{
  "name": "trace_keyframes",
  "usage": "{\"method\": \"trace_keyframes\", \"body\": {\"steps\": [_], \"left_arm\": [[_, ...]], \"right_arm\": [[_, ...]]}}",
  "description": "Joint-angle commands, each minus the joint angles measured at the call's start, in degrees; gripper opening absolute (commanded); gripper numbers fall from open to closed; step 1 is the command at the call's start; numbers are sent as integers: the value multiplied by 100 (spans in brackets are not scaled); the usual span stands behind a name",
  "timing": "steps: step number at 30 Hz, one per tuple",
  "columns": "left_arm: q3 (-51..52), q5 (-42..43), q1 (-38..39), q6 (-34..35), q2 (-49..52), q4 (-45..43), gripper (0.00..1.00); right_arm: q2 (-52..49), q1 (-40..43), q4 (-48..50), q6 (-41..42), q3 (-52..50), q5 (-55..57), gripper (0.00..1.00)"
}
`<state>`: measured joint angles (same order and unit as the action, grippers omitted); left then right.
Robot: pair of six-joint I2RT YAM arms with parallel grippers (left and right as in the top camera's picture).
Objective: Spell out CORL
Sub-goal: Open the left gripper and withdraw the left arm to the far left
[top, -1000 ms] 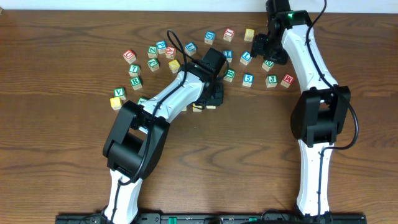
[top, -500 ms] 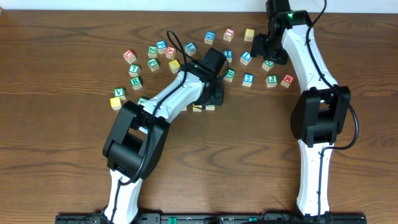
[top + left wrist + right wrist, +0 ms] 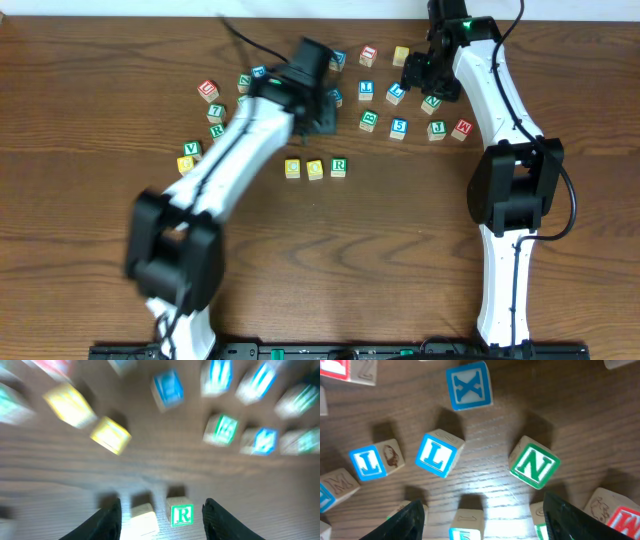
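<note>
I need to turn the blue L cube (image 3: 396, 93) square where it lies with my right gripper, because it is crooked to the row. Then I should take it to the green R cube (image 3: 339, 166).
Three cubes stand in a row mid-table: two yellow-topped cubes (image 3: 292, 168) (image 3: 315, 168) and the green R cube (image 3: 338, 166). In the left wrist view the R cube (image 3: 182, 514) and a yellow cube (image 3: 144, 519) lie on the table below my open left gripper (image 3: 162, 509), which touches neither. Seen from overhead, the left gripper (image 3: 323, 115) hangs behind the row, blurred. The blue L cube (image 3: 396, 93) (image 3: 436, 455) lies at the back right. My right gripper (image 3: 421, 74) (image 3: 482, 502) hovers open just beside it, with nothing between its fingers.
Many loose letter cubes are scattered along the back of the table, among them a green N (image 3: 535, 466), a blue X (image 3: 469, 386), a blue J (image 3: 367, 462) and a blue 5 (image 3: 399, 126). More cubes sit at the back left (image 3: 208, 90).
My left gripper has opened, let go of the R cube beside the two yellow ones, and swung up and back from the row. The right arm has stayed put.
</note>
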<state>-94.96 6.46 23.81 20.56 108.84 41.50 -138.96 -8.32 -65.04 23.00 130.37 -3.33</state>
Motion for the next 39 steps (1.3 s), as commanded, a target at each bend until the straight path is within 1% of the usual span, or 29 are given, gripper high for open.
{"method": "trace_keyframes", "body": {"steps": [1, 6, 7, 9, 11, 14, 20, 24, 33, 39], "left_arm": [[-238, -118, -374, -216, -706, 57, 52], [-238, -120, -1021, -297, -1342, 376, 53], [-238, -120, -1167, -299, -1427, 472, 56], [-238, -120, -1473, -369, -1543, 673, 56], [-238, -122, -1777, -450, -1574, 892, 57], [-236, -210, -2210, -463, -1537, 1239, 60], [-234, -435, -2822, -553, -1519, 1727, 60], [-234, -435, -2966, -553, -1519, 1808, 60], [-234, -437, -2964, -551, -1519, 1812, 61], [-234, -437, -2964, -551, -1519, 1810, 61]], "right_arm": [[-9, 4, 120, 210, 2, -92, 71], [-9, -114, 409, 516, 2, -90, 70], [-9, -138, 457, 570, 0, -87, 70], [-9, -188, 557, 682, 0, -83, 70], [-15, -243, 662, 811, 0, -68, 70], [-20, -326, 789, 960, -9, -7, 69], [-31, -535, 859, 1349, -122, 461, 65], [-31, -623, 927, 1582, -310, 732, 63], [-31, -640, 1687, 1685, -999, 767, 59], [-31, -640, 1976, 1683, -1246, 772, 53]]}}
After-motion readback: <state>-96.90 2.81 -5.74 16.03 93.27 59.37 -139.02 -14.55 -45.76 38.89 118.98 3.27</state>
